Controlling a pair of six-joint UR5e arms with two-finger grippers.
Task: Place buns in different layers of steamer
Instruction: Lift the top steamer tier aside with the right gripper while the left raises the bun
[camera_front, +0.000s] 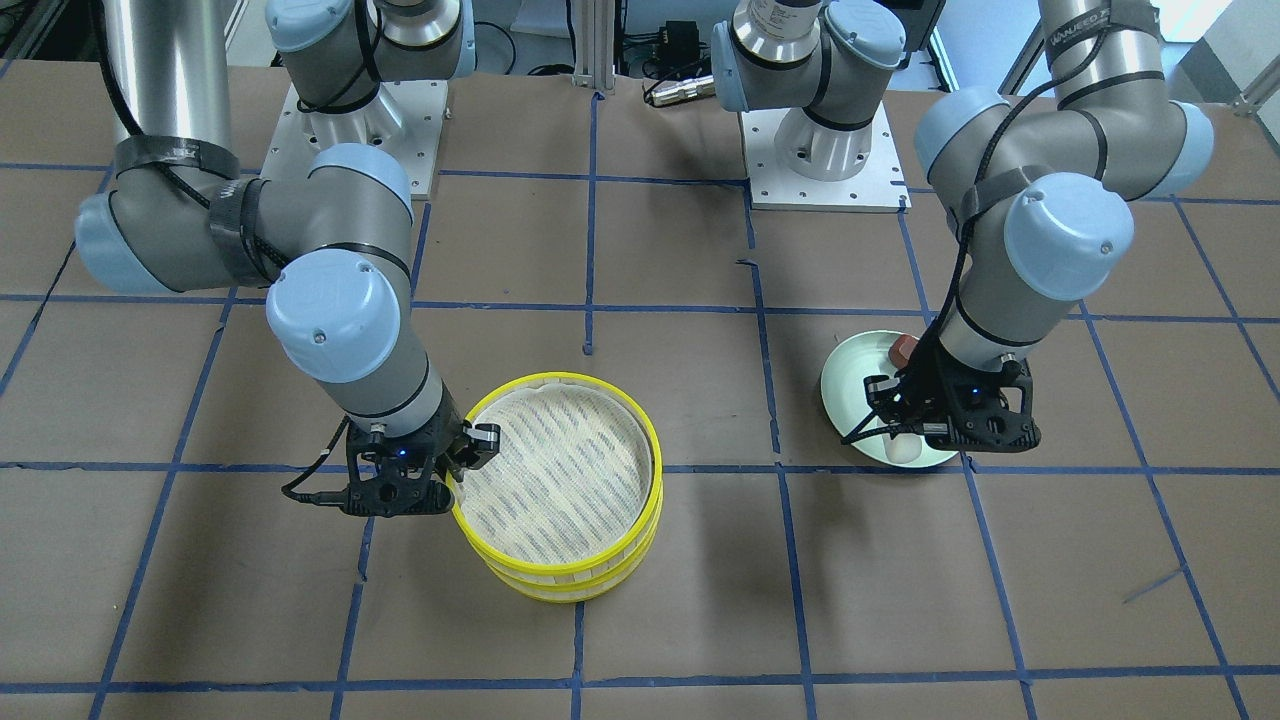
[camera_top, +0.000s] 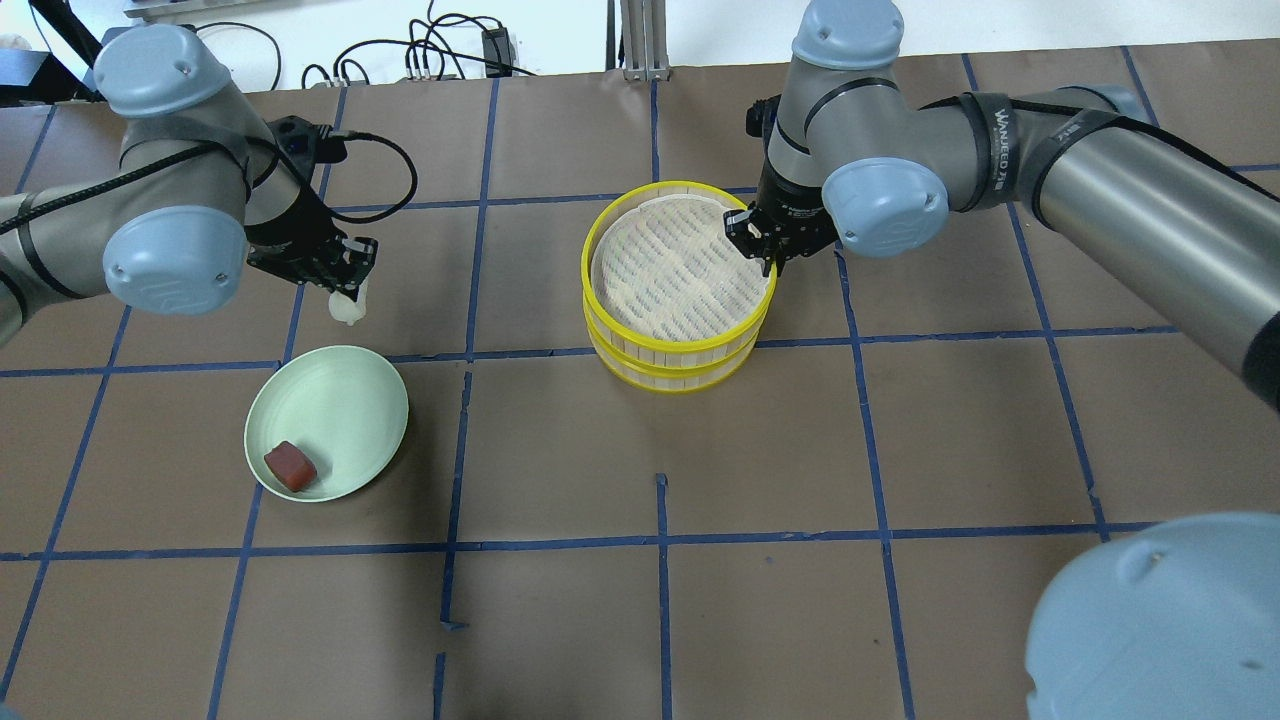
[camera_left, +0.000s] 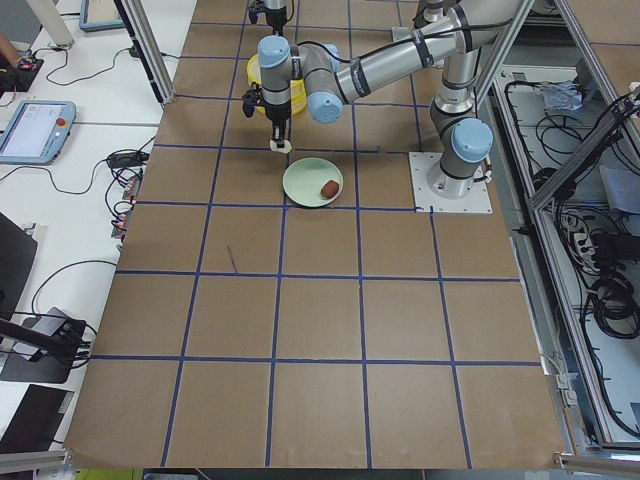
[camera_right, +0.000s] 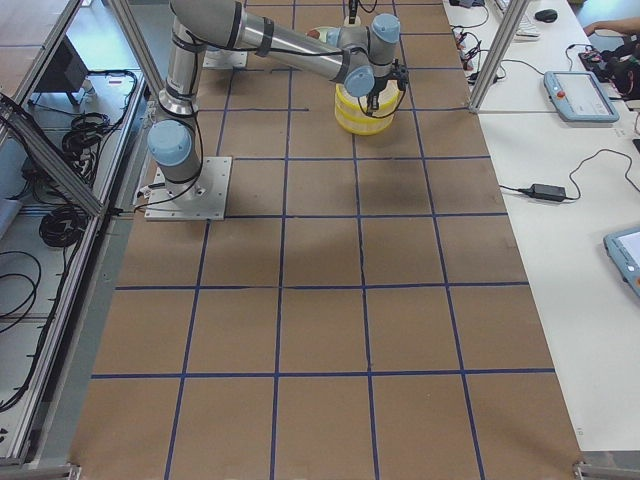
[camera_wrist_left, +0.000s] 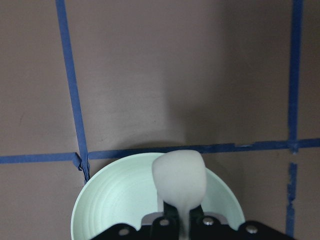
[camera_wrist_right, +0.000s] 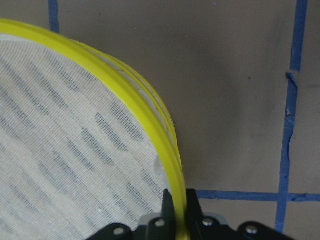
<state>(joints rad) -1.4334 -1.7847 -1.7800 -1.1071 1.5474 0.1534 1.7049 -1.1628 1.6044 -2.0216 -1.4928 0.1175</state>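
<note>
I can see that the top layer covers the lower layer, so I should lift it aside with my right gripper before my left gripper sets the white bun in the lower layer.
My left gripper (camera_top: 345, 285) is shut on the white bun (camera_top: 350, 306) and holds it in the air beside the pale green plate (camera_top: 345, 395). In the left wrist view the bun (camera_wrist_left: 179, 181) hangs over the plate's edge (camera_wrist_left: 115, 200). The reddish-brown bun (camera_top: 290, 467) lies on the plate; it also shows in the front view (camera_front: 903, 348). The two steamer layers are stacked, the top one (camera_top: 680, 346) on the lower one (camera_top: 680, 386). My right gripper (camera_top: 769, 262) is shut on the top layer's yellow rim (camera_wrist_right: 150, 112). The top layer's cloth liner (camera_front: 560, 470) holds nothing.
The table is brown paper with a blue tape grid (camera_top: 660, 540). The two arm bases (camera_front: 820, 150) stand at the robot's side of the table. Cables (camera_top: 440, 50) lie beyond the far edge.
</note>
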